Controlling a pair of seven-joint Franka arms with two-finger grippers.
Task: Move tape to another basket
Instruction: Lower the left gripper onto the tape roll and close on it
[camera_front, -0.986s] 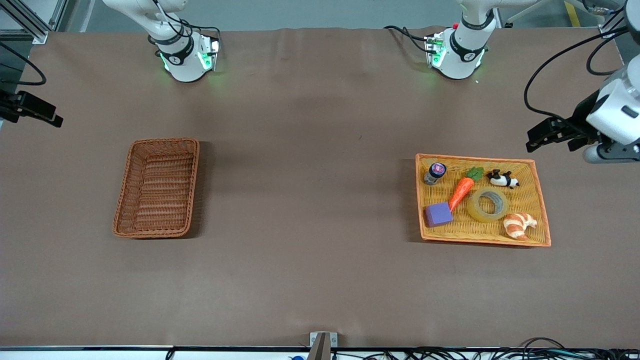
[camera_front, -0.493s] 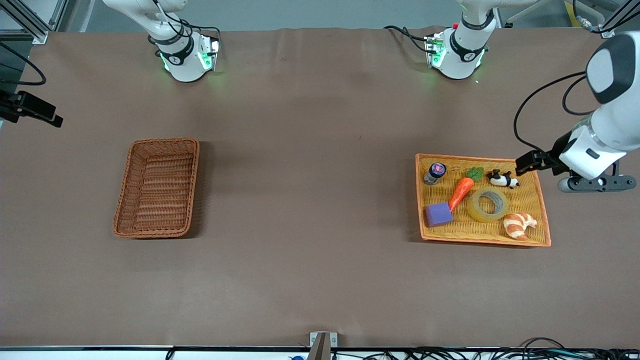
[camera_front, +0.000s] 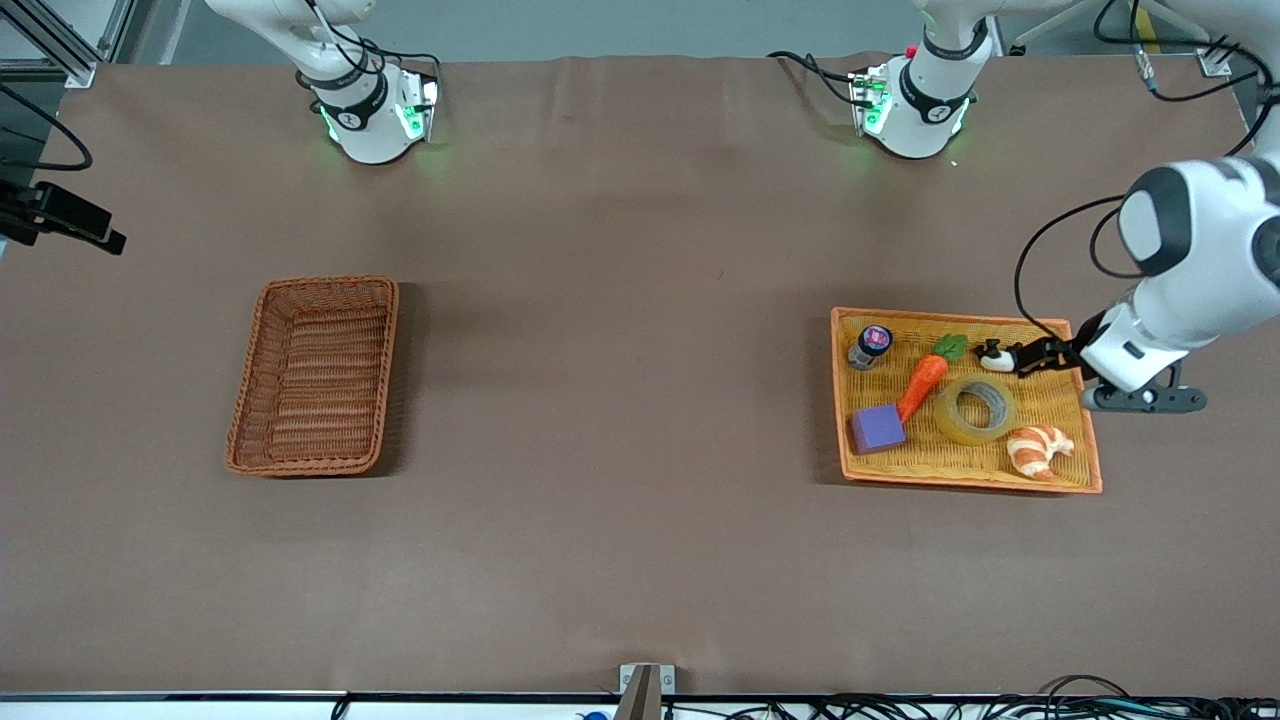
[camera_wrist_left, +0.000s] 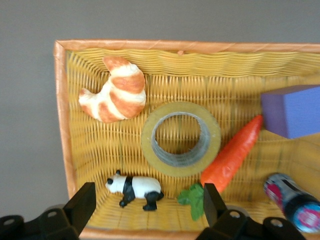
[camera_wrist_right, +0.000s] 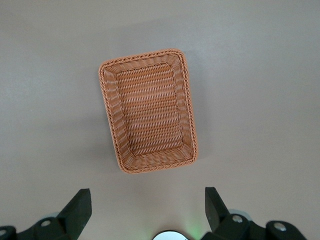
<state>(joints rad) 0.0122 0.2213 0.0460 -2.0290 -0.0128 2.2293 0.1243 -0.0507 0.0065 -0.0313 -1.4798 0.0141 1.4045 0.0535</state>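
My gripper will bring the tape (camera_front: 945, 413) up free and leave the carrot (camera_front: 924, 386) in place when it lifts, because the carrot lies fully uncovered along the tape's outer edge.
The tape (camera_front: 943, 418), a yellowish ring, lies flat in the orange-yellow basket (camera_front: 965, 482) near the left arm's end of the table. In the left wrist view the tape (camera_wrist_left: 175, 169) lies between a croissant and a carrot. My left gripper (camera_front: 1027, 361) is open and empty, low over that basket's edge farther from the front camera, above the toy panda; its fingers (camera_wrist_left: 84, 202) stand wide apart. The reddish-brown basket (camera_front: 388, 350) is empty, toward the right arm's end. My right gripper (camera_wrist_right: 147, 210) is open and empty, waiting high above the table with this basket (camera_wrist_right: 189, 107) below it.
The orange-yellow basket (camera_wrist_left: 62, 115) also holds a croissant (camera_front: 1038, 450), a toy panda (camera_front: 998, 356), a carrot (camera_front: 922, 385), a purple block (camera_front: 877, 428) and a small jar (camera_front: 870, 345). The carrot touches the tape. The right arm's base (camera_wrist_right: 170, 235) shows under the right gripper.
The left arm has swung in from off the table's end and come down, bringing its open gripper over the orange-yellow basket near the panda. The right arm and all objects have not moved.
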